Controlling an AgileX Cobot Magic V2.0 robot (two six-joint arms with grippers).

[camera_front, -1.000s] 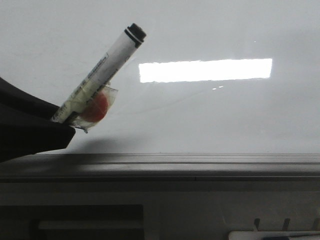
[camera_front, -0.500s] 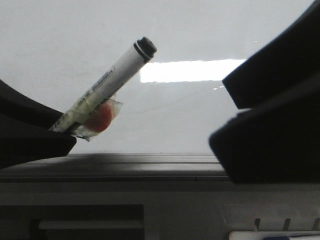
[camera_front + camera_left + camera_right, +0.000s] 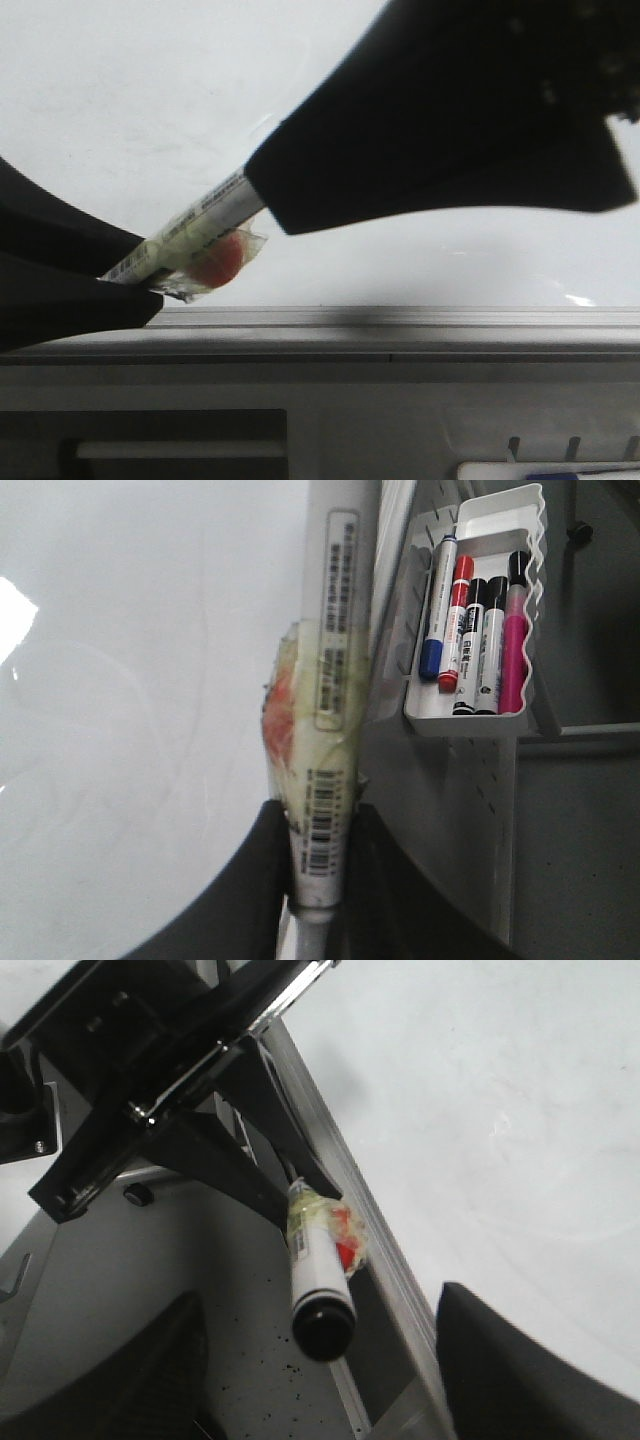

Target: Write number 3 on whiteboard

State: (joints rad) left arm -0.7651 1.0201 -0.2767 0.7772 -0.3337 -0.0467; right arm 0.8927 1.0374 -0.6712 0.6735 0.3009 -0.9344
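Next, I close my right gripper on the black end (image 3: 325, 1326) and open my left gripper before I write, because my left gripper is covering the marker's writing end (image 3: 127, 266).
A white marker (image 3: 205, 218) with a black tail end and taped-on orange piece is held in my left gripper (image 3: 135, 280), which is shut on its writing end. In the left wrist view the fingers (image 3: 270, 880) clamp the marker (image 3: 335, 640) at its barcode. My right gripper (image 3: 270, 190) is open and covers the black end. In the right wrist view the black end (image 3: 322, 1330) sits between its spread fingers (image 3: 160, 1380), touching neither. The whiteboard (image 3: 120, 90) lies behind, pale and glossy, and it also shows in the left wrist view (image 3: 130, 730). No black number 3 shows on it.
The board's grey metal frame edge (image 3: 400, 320) runs along the bottom, with a grey panel below it. A white tray (image 3: 525, 520) beside the board holds several markers: blue, red, black and pink. My right arm's black bracket (image 3: 170, 1090) hangs above the marker.
My right gripper has come in from the right and moved left until it covers the marker's black end. The marker in my left gripper has tilted lower and shifted slightly right.
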